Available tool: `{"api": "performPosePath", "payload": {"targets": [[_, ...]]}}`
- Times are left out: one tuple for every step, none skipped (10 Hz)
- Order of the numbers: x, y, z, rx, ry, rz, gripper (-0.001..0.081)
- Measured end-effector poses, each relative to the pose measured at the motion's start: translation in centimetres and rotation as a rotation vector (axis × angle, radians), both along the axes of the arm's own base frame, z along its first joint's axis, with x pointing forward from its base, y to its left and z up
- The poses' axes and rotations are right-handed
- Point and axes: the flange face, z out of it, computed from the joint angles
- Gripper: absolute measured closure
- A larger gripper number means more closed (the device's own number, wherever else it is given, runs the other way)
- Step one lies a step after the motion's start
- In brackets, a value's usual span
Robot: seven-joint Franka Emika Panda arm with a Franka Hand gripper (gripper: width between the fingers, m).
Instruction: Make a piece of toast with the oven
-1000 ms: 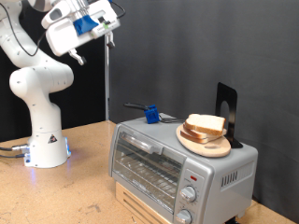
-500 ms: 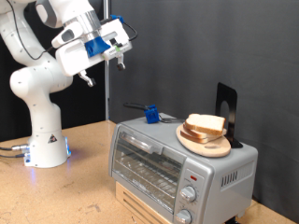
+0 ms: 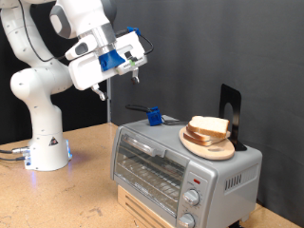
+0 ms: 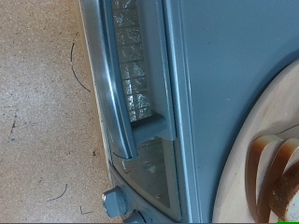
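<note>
The shut oven door's handle (image 3: 142, 146) is too far below my gripper, so next I back away and bring my gripper down in front of the door first.
The silver toaster oven (image 3: 180, 163) stands at the exterior view's lower right with its glass door shut. On its top sits a round wooden plate (image 3: 202, 146) bearing three pale bread slices (image 3: 209, 125); I cannot tell which one is the piece of toast. My gripper (image 3: 140, 61) hangs in the air, empty, above and to the exterior view's left of the oven, well apart from the bread. The wrist view looks down on the oven's door handle (image 4: 116, 93), a knob (image 4: 114, 199), the plate's rim (image 4: 235, 163) and brown bread crusts (image 4: 277, 177). No fingers show there.
A blue-handled object (image 3: 152, 116) lies on the oven's top to the exterior view's left of the plate. A black stand (image 3: 231, 109) rises at the far right. The oven rests on a light wooden block (image 3: 142, 204). The arm's white base (image 3: 45, 144) stands on the wooden table (image 3: 66, 195) at left.
The arm has swung the gripper down and to the exterior view's right, closer to the oven's top. The oven, plate and bread have not moved.
</note>
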Motion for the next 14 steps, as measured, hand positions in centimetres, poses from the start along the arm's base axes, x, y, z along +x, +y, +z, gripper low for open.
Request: {"api": "performPosePath", "payload": {"targets": [[-0.1, 0.0, 0.0, 0.026, -0.001, 0.042, -0.0002], [-0.2, -0.2, 0.1, 0.098, -0.005, 0.105, -0.0002], [-0.3, -0.7, 0.3, 0.178, -0.012, 0.165, -0.0002], [-0.3, -1.4, 0.0, 0.222, -0.022, 0.197, -0.0002], [-0.3, -1.8, -0.5, 0.226, -0.018, 0.206, -0.0002], [-0.4, -1.9, -1.5, 0.209, 0.006, 0.211, -0.0002], [-0.4, -1.9, -2.9, 0.18, 0.036, 0.216, -0.0002], [-0.3, -1.8, -4.3, 0.153, 0.062, 0.217, -0.0002], [-0.2, -1.6, -5.8, 0.131, 0.077, 0.211, -0.0002], [-0.1, -1.4, -7.1, 0.115, 0.083, 0.201, -0.0002], [-0.2, -1.2, -8.3, 0.1, 0.085, 0.192, -0.0002], [-0.2, -1.0, -9.3, 0.085, 0.081, 0.182, -0.0002], [-0.2, -0.9, -10.4, 0.069, 0.079, 0.171, -0.0002], [-0.1, -0.8, -11.4, 0.052, 0.078, 0.161, -0.0002]]}}
